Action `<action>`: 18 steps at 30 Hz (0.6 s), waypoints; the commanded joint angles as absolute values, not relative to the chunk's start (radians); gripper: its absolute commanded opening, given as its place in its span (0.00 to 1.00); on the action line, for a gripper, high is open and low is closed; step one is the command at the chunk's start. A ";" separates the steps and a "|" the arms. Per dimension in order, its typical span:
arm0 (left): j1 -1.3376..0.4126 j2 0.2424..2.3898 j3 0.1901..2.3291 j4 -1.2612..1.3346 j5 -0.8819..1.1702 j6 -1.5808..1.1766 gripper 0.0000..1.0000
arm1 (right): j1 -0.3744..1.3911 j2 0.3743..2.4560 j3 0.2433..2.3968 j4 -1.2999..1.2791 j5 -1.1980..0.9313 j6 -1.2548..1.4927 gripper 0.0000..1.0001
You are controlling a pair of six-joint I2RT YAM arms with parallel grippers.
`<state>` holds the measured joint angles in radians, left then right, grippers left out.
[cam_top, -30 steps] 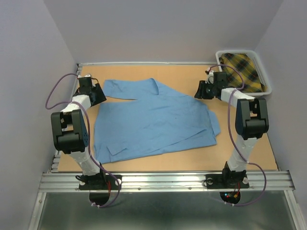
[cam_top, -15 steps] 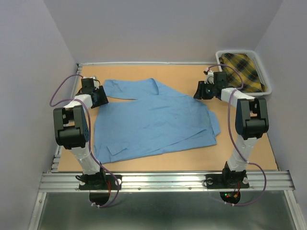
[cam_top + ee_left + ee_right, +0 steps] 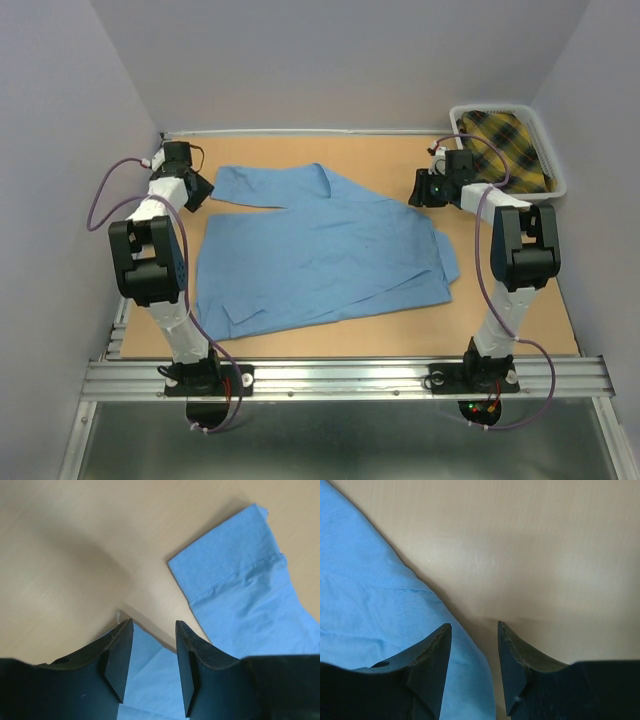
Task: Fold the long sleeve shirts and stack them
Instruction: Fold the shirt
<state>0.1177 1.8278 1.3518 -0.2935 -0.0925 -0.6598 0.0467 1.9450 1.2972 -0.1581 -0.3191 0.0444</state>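
Observation:
My left gripper is hovering outside the shirt's edge near the sleeve cuff (image 3: 218, 184), so next I move it back over the body's corner (image 3: 211, 218) and pinch there before I fold.
A light blue long sleeve shirt (image 3: 320, 245) lies spread flat across the middle of the table. My left gripper (image 3: 198, 190) is open at the shirt's far left corner, next to a folded sleeve end. In the left wrist view the sleeve cuff (image 3: 240, 575) lies ahead and blue cloth shows between the open fingers (image 3: 120, 655). My right gripper (image 3: 418, 190) is open at the shirt's far right edge. In the right wrist view the cloth edge (image 3: 385, 610) runs between the open fingers (image 3: 432, 655), and nothing is gripped.
A white basket (image 3: 548, 135) at the far right corner holds a yellow and dark plaid shirt (image 3: 505, 145). Bare tan tabletop (image 3: 520, 300) surrounds the blue shirt. Grey walls close in the left, right and back sides.
My left gripper has moved back and to the left, off the shirt's corner towards the far left of the table. My right gripper has barely moved.

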 commanded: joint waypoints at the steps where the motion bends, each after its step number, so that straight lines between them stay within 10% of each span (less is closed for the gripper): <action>1: 0.109 1.891 1.400 -0.408 -0.121 -0.810 0.49 | 0.049 1.893 1.336 -0.149 -0.284 0.023 0.48; 18: 0.078 1.996 1.516 -0.552 -0.095 -0.867 0.50 | 0.071 1.905 1.330 -0.149 -0.262 0.009 0.48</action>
